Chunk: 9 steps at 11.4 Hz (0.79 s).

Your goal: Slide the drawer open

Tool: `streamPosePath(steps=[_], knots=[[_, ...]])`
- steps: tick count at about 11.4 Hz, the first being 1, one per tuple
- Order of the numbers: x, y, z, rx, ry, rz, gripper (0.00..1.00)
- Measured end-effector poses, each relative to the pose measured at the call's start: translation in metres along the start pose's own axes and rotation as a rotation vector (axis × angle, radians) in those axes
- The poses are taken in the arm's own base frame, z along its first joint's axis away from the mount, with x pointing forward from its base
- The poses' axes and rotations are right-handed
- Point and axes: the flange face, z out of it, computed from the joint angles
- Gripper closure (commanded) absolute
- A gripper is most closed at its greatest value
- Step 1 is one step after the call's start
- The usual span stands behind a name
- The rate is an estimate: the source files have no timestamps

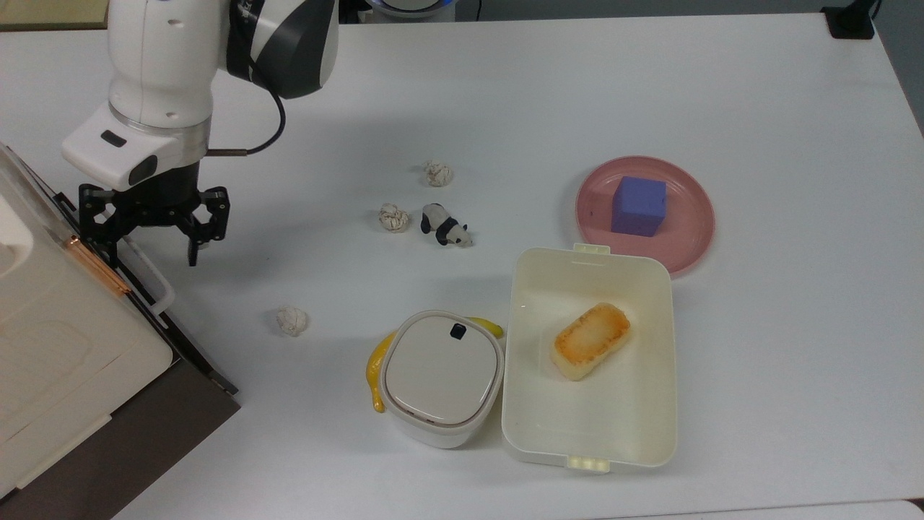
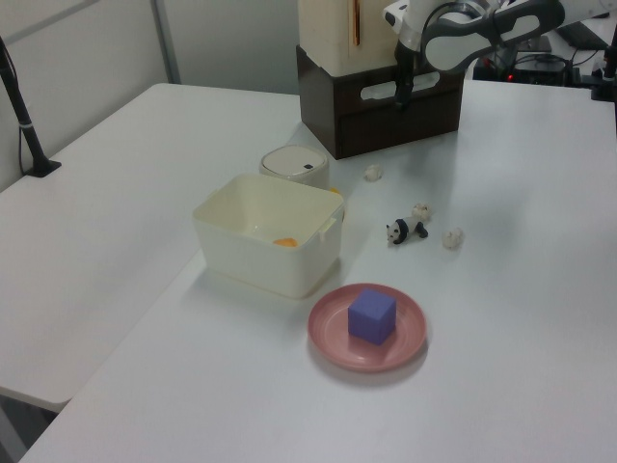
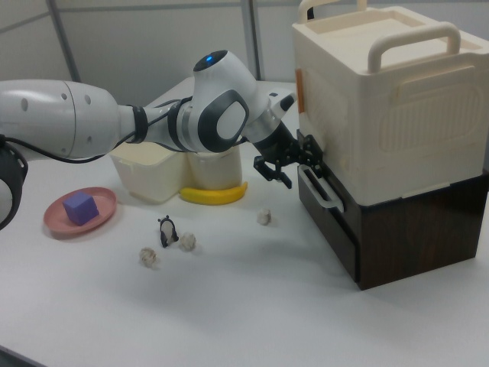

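The white appliance (image 2: 337, 39) is standing on the cabinet. So the drawer (image 2: 429, 104) will slide straight out and the cabinet will stay still when I pull the drawer's handle.
The drawer (image 1: 186, 342) sits at the top view's left edge, its dark brown front (image 3: 334, 223) flush with the cabinet. Its white bar handle (image 1: 149, 273) runs along the front. My gripper (image 1: 153, 254) hangs open over the handle's far end. One finger is on the drawer side of the bar and the other on the table side. In the left view the gripper (image 2: 403, 95) is right against the dark front (image 2: 429, 108). In the right view the gripper (image 3: 296, 170) hovers at the top of the handle (image 3: 325, 191), with nothing clamped.
A white appliance with a copper strip (image 1: 50, 325) stands on the drawer cabinet. On the table are three crumpled paper balls (image 1: 292, 320), a toy panda (image 1: 445, 225), a lidded white container (image 1: 442, 375), a banana (image 1: 375, 372), a cream lunch box (image 1: 521, 347) and a pink plate (image 1: 689, 217) holding a purple cube (image 1: 638, 205).
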Motion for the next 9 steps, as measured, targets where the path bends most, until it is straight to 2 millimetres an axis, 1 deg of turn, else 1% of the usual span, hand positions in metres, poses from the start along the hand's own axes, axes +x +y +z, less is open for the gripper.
streamPosePath(steps=[1, 2, 4, 5, 6, 8, 9], knots=[[-0.001, 0.004, -0.003, -0.006, 0.002, -0.027, 0.42], [-0.001, 0.003, -0.002, -0.005, 0.001, -0.049, 0.44], [0.001, -0.014, 0.009, 0.012, -0.015, -0.102, 0.45], [0.001, -0.019, 0.012, 0.017, -0.021, -0.125, 0.51], [0.0, -0.023, 0.015, 0.019, -0.026, -0.141, 0.53], [0.0, -0.023, 0.012, 0.016, -0.027, -0.158, 0.53], [0.0, -0.026, 0.007, 0.032, -0.046, -0.167, 0.53]])
